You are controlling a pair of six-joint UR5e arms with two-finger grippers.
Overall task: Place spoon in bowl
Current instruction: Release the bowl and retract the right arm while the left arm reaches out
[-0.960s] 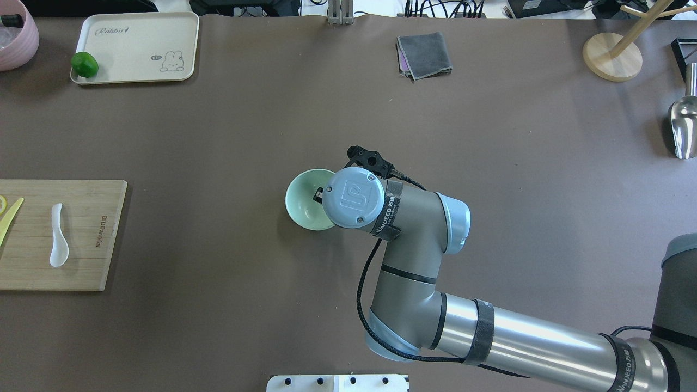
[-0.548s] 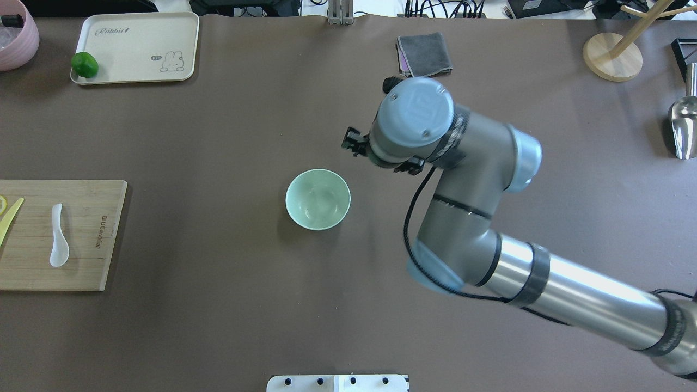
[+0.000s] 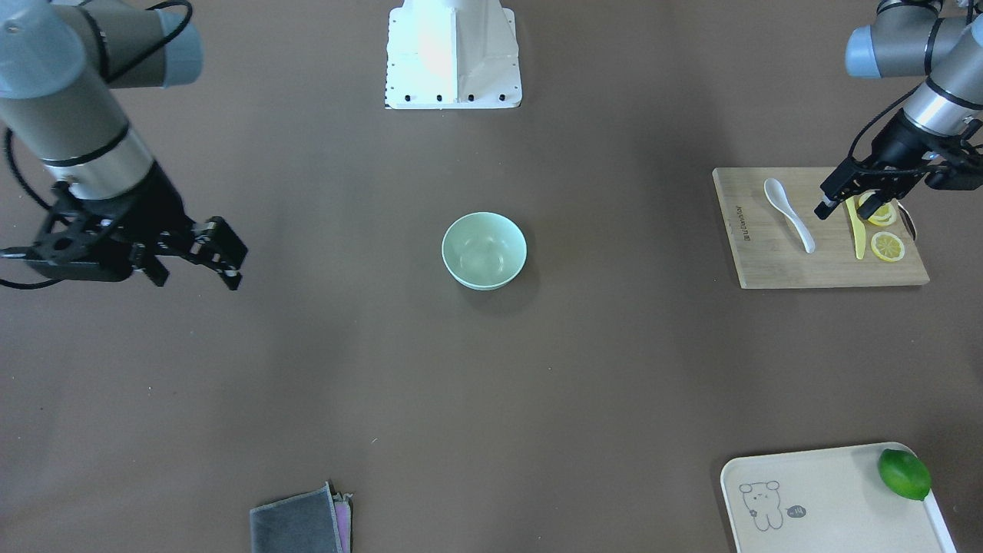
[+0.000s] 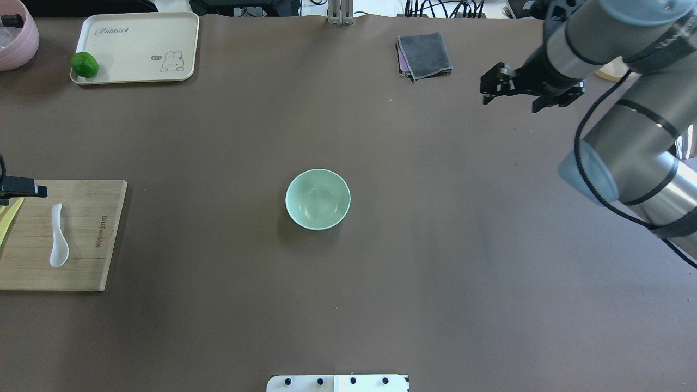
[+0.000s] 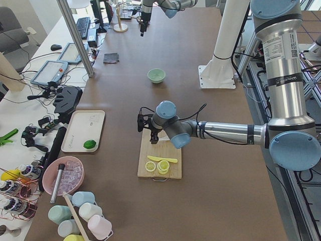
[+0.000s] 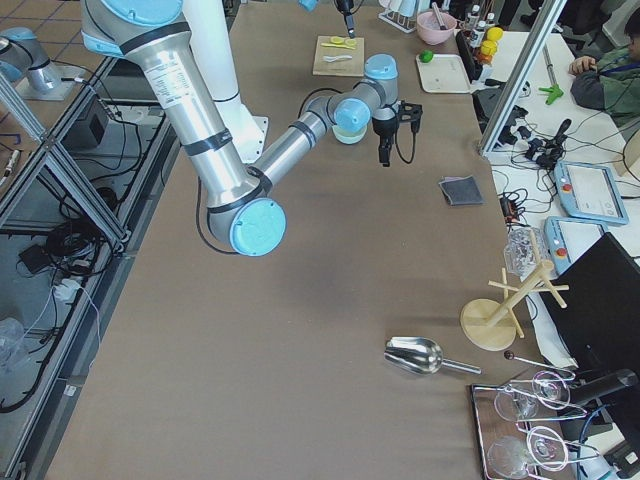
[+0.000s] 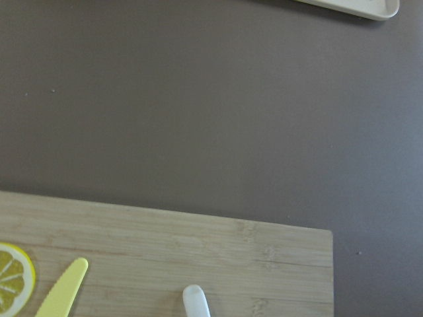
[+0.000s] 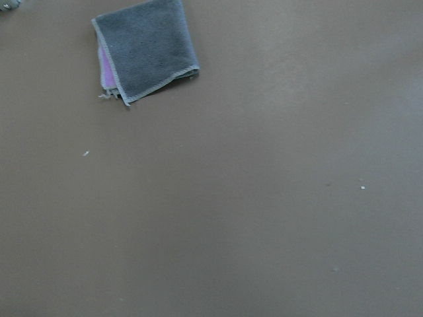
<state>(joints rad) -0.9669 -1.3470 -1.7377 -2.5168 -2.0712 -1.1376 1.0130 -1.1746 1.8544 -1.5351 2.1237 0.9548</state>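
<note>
The spoon's handle will lie over the bowl's rim when I lower the spoon in, because the white spoon (image 3: 790, 216) is as long as the mint-green bowl (image 3: 484, 250) is wide.
The white spoon (image 4: 59, 237) lies on the bamboo cutting board (image 4: 92, 239) at the table's left; it also shows in the front view (image 3: 789, 213), and its handle tip shows in the left wrist view (image 7: 195, 300). The mint-green bowl (image 4: 318, 198) stands empty at the table's middle, also seen in the front view (image 3: 484, 250). My left gripper (image 3: 845, 209) hovers open over the board's far edge, beside the spoon, above the yellow knife (image 3: 856, 226). My right gripper (image 4: 486, 90) is open and empty, high at the far right, well away from the bowl.
Lemon slices (image 3: 887, 246) lie on the board by the knife. A cream tray (image 4: 136, 46) with a lime (image 4: 84, 64) sits far left, next to a pink bowl (image 4: 13, 32). A grey cloth (image 4: 425, 54) lies at the far edge near the middle; a wooden stand (image 4: 612, 54) and metal scoop (image 4: 683, 125) lie at the far right.
My right arm has left the bowl and swung up and away to the far right. My left gripper has come into the overhead view at the board's far edge.
</note>
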